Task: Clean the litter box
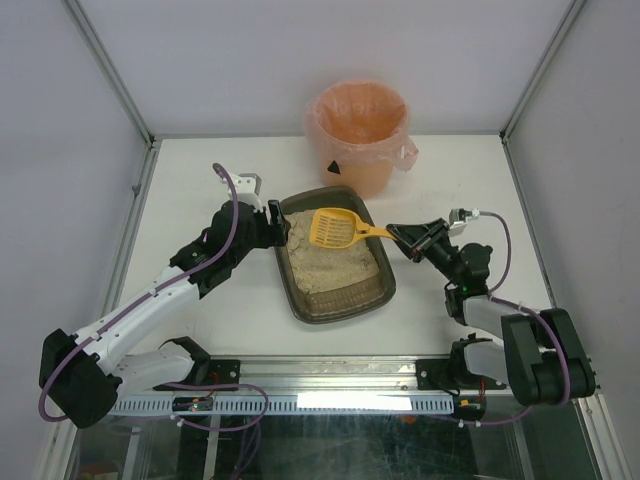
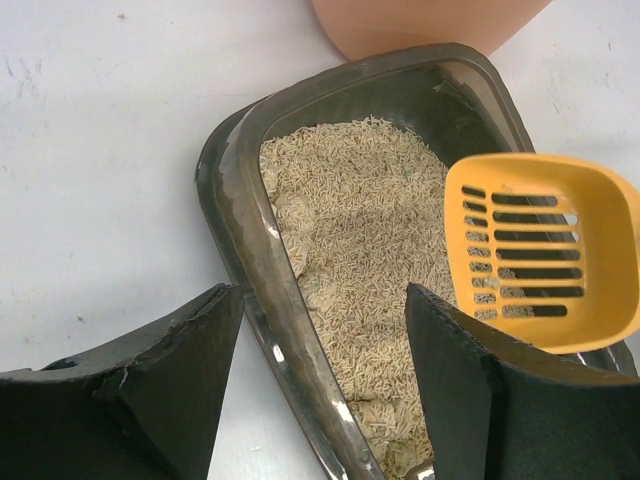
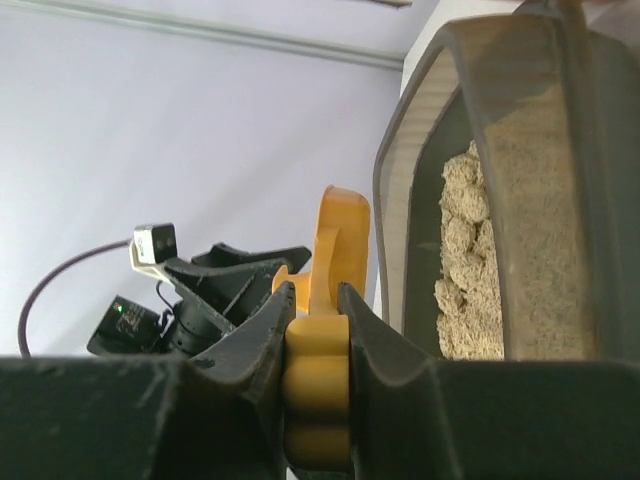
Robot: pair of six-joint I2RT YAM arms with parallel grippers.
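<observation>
The scoop's head (image 1: 332, 228) is empty while clumps lie (image 2: 300, 218) along the box's side by my left gripper, so next my right gripper lowers the scoop and digs there.
The litter box (image 1: 340, 310) is a dark translucent tray holding beige litter (image 1: 335, 268), at the table's middle. My left gripper (image 1: 275, 225) is open and straddles the box's far-left rim (image 2: 245, 240), one finger outside (image 2: 180, 380) and one over the litter (image 2: 470, 390). My right gripper (image 1: 405, 238) is shut on the handle (image 3: 318, 380) of the yellow slotted scoop (image 1: 335, 228). The scoop's head (image 2: 545, 250) hangs over the litter at the far end, empty, with the litter below showing through its slots. Clumps (image 3: 460, 230) show through the box wall (image 3: 420, 130).
A round bin with a pink liner (image 1: 358, 125) stands just behind the litter box, and its base shows in the left wrist view (image 2: 420, 20). White walls and metal frame posts enclose the table on three sides.
</observation>
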